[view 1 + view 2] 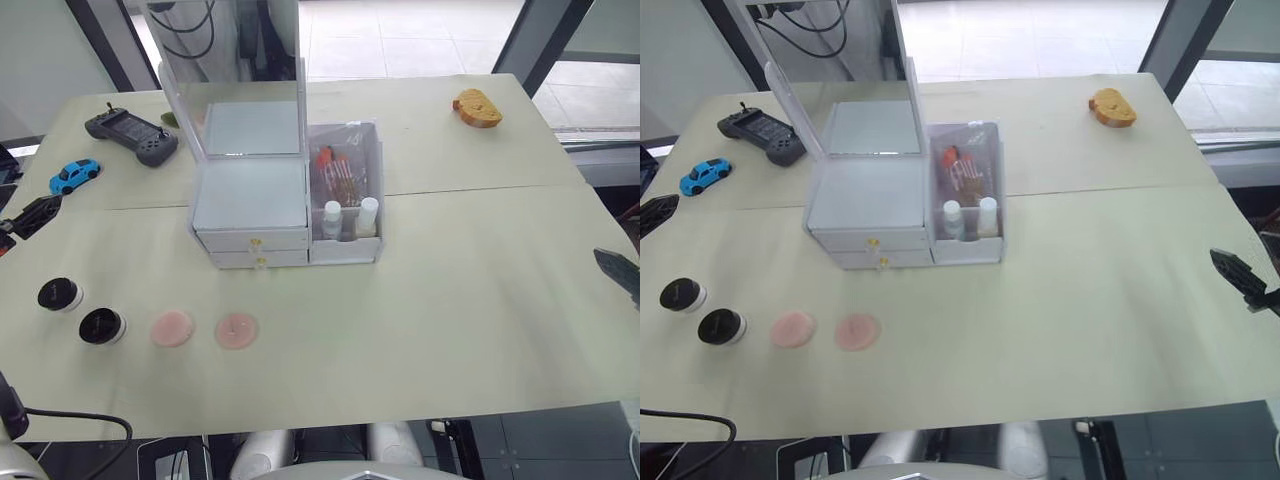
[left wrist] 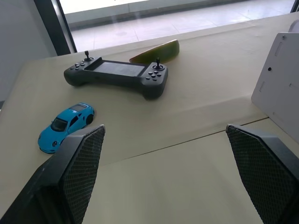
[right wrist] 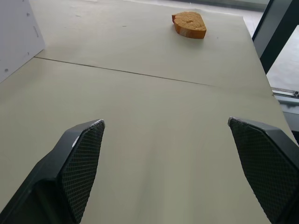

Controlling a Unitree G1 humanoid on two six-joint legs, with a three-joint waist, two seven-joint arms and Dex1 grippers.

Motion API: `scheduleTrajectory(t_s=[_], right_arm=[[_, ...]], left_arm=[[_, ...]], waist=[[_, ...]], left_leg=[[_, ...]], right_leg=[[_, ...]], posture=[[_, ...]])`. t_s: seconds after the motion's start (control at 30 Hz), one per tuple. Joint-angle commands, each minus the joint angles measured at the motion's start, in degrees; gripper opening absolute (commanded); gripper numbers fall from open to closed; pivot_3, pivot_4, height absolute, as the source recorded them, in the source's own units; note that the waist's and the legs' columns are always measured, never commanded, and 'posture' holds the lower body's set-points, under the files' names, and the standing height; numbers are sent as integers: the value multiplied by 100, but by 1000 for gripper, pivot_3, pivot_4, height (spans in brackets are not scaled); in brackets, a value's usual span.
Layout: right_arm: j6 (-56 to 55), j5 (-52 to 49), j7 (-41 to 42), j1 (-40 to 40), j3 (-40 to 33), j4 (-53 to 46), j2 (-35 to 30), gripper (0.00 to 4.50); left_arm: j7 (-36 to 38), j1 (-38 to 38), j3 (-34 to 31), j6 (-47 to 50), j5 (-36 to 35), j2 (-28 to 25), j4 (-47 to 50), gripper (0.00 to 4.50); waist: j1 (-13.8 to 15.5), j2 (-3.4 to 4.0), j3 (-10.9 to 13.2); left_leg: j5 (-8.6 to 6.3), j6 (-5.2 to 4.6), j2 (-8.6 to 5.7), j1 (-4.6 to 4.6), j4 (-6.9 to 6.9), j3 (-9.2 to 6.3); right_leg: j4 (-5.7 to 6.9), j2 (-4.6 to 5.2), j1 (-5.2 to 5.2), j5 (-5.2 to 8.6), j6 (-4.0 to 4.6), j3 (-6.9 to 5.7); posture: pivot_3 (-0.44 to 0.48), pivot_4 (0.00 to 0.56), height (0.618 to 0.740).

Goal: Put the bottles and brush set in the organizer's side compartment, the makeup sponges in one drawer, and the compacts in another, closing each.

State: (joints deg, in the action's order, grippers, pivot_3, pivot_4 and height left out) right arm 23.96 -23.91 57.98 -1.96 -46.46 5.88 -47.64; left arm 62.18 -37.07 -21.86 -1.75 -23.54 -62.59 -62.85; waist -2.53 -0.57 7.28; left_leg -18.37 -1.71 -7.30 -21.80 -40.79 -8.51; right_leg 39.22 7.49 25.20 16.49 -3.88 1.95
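My gripper will pull the upper drawer (image 1: pixel 252 240), and the drawer should slide straight out and show an empty tray, because the pink makeup sponges (image 1: pixel 236 331) and compacts are still outside.
The white organizer (image 1: pixel 250 195) stands mid-table with its mirror lid (image 1: pixel 235 75) upright and both gold-knobbed drawers (image 1: pixel 257 250) shut. Its side compartment (image 1: pixel 346 245) holds the two white-capped bottles (image 1: pixel 332 218) and, behind them, the brush set (image 1: pixel 338 172). Two pink makeup sponges (image 1: pixel 171 328) lie side by side on the table in front of the organizer. To their left sit the two black-topped compacts (image 1: pixel 102 326). My left gripper (image 2: pixel 163 135) is open at the table's left edge, near the toy car. Over the table's right edge my right gripper (image 3: pixel 166 126) is open and empty.
A black game controller (image 1: pixel 132 135) and a blue toy car (image 1: pixel 75 175) lie at the back left, with a green object (image 2: pixel 156 51) behind the controller. An orange bread-like piece (image 1: pixel 477 108) lies at the back right. A black cable (image 1: pixel 80 415) runs along the front left edge.
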Motion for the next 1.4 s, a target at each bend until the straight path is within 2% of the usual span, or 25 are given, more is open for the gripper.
scheduleTrajectory(t_s=[0.03,0.2,0.27,0.3,0.33,0.37,0.43,0.57,0.7,0.77,0.93,1.07,1.2,1.4], right_arm=[[221,-222,-367,-286,332,-572,-140,4500],[171,165,-566,-502,1502,-1195,-284,4500],[308,47,-587,-650,1767,-1352,-296,4500],[502,58,-666,-793,1997,-1459,-356,4500],[642,79,-723,-895,2164,-1526,-407,4500],[878,-4,-694,-1066,2398,-1773,-493,4500],[1288,-303,-580,-1360,2657,-2218,-633,4500],[2230,-1338,-248,-2383,3061,-2831,-802,4500],[2685,-2145,80,-3119,3313,-3175,-878,4500],[2804,-2422,225,-3373,3382,-3246,-928,4500],[2968,-2744,258,-3709,3470,-3264,-967,4500],[2994,-2720,214,-3931,3635,-3247,-1027,4500],[3057,-2654,118,-4024,3735,-3260,-1130,4500],[3134,-2645,39,-4104,3768,-3206,-1335,4500]], left_arm=[[209,-55,-183,-15,-54,-83,231,4472],[533,510,-324,515,-333,114,1355,4472],[588,856,-450,977,-538,167,1976,4472],[593,1211,-544,1255,-685,221,2535,4472],[566,1493,-625,1470,-796,267,2981,4472],[453,1935,-759,1689,-940,398,3667,4472],[227,2615,-978,2047,-1181,635,4742,4472],[-843,3748,-1258,3200,-2052,1467,7175,4472],[-1873,4306,-1119,3417,-2194,2278,8656,4472],[-2330,4621,-707,3357,-1891,2682,9324,4472],[-3342,5020,6,3091,-1203,3514,10221,4472],[-4015,4945,784,3080,-895,4208,10435,4472],[-4160,4698,1474,2997,-500,4388,10381,4472],[-4348,4429,2070,2821,-128,4622,10249,4472]], waist=[[-6,0,0],[-23,1,-1],[-87,2,0],[-141,18,-9],[-133,20,-8],[-121,20,-8],[-89,29,-4],[12,30,-2],[129,27,-2],[205,25,-2],[315,15,-4],[344,13,-4],[375,12,-4],[375,10,-3]], left_leg=[[0,0,0,0,-1,0],[0,0,3,-1,-2,0],[-1,-3,-2,-44,-12,-62],[7,-14,-22,-61,-20,-125],[16,-19,-41,-43,-36,-168],[16,-18,-52,-30,-43,-161],[16,-19,-66,-35,-43,-160],[15,-19,-66,-28,-38,-150],[15,-19,-59,-15,-34,-146],[15,-20,-57,-7,-27,-129],[14,-22,-52,4,-18,-90],[14,-22,-50,9,-16,-70],[13,-23,-49,7,-16,-65],[11,-26,-48,8,-14,-57]], right_leg=[[1,0,0,0,0,1],[13,0,8,0,0,7],[13,54,-28,1,-3,-11],[-4,106,-71,14,-24,-96],[7,120,-78,17,-26,-123],[30,86,-52,-5,11,-106],[-1,88,-57,-5,10,-108],[-23,93,-72,-5,9,-105],[-51,94,-94,-5,9,-101],[-91,93,-99,-6,7,-101],[-116,92,-104,-16,-9,-94],[-115,92,-103,-17,-12,-81],[-114,91,-100,-18,-14,-80],[-115,90,-96,-19,-14,-75]], posture=[[0,150,734],[0,150,734],[0,150,734],[0,150,734],[0,150,734],[0,150,734],[0,150,734],[0,150,734],[0,150,734],[0,150,734],[0,150,734],[0,150,734],[0,150,734],[0,150,734]])
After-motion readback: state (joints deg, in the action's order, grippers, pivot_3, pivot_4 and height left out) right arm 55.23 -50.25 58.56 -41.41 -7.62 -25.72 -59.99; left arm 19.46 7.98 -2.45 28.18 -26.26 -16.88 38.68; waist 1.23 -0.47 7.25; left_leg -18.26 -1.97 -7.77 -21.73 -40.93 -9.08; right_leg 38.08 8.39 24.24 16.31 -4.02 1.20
